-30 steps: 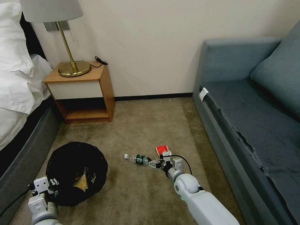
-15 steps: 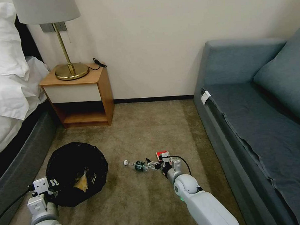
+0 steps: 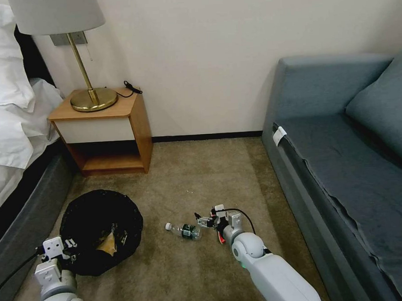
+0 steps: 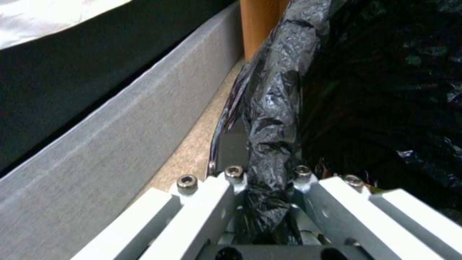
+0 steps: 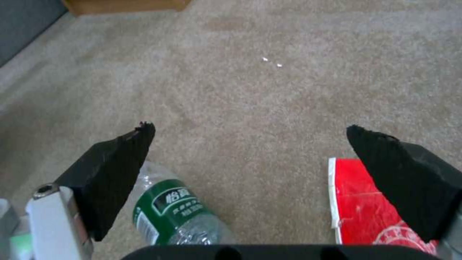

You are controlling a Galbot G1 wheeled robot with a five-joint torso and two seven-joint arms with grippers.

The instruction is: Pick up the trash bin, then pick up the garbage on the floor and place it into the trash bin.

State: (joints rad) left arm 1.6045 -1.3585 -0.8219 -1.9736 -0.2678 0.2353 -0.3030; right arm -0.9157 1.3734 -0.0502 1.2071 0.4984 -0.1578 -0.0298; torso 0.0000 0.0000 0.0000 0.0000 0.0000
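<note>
The clear bottle [image 3: 183,231] looks empty through its see-through shoulder [image 3: 176,229], so the bottle's sides should press inward between the fingers of the robot's right gripper when it lifts the bottle.
The trash bin [image 3: 100,228], lined with a crinkly black bag, stands on the carpet at the left. My left gripper [image 3: 68,245] is shut on its near rim. In the left wrist view the left gripper [image 4: 267,177] pinches the black bag [image 4: 274,119]. A brown-yellow wrapper [image 3: 108,244] lies inside the bin. A clear bottle [image 3: 184,231] with a green label lies on the floor. My right gripper [image 3: 203,221] hovers open just right of it. Its black pads [image 5: 115,169] spread wide, with the bottle [image 5: 173,213] by one and a red packet [image 5: 366,209] by the other.
A wooden nightstand [image 3: 106,128] with a brass lamp [image 3: 92,97] stands against the wall. The bed [image 3: 13,114] runs along the left and a grey-blue sofa [image 3: 343,162] along the right. Open carpet [image 3: 202,177] lies beyond the litter.
The whole head view has shifted, so the camera moved. My right gripper has reached farther out, past the bottle's base, and now covers most of the red packet. The left gripper still holds the bin.
</note>
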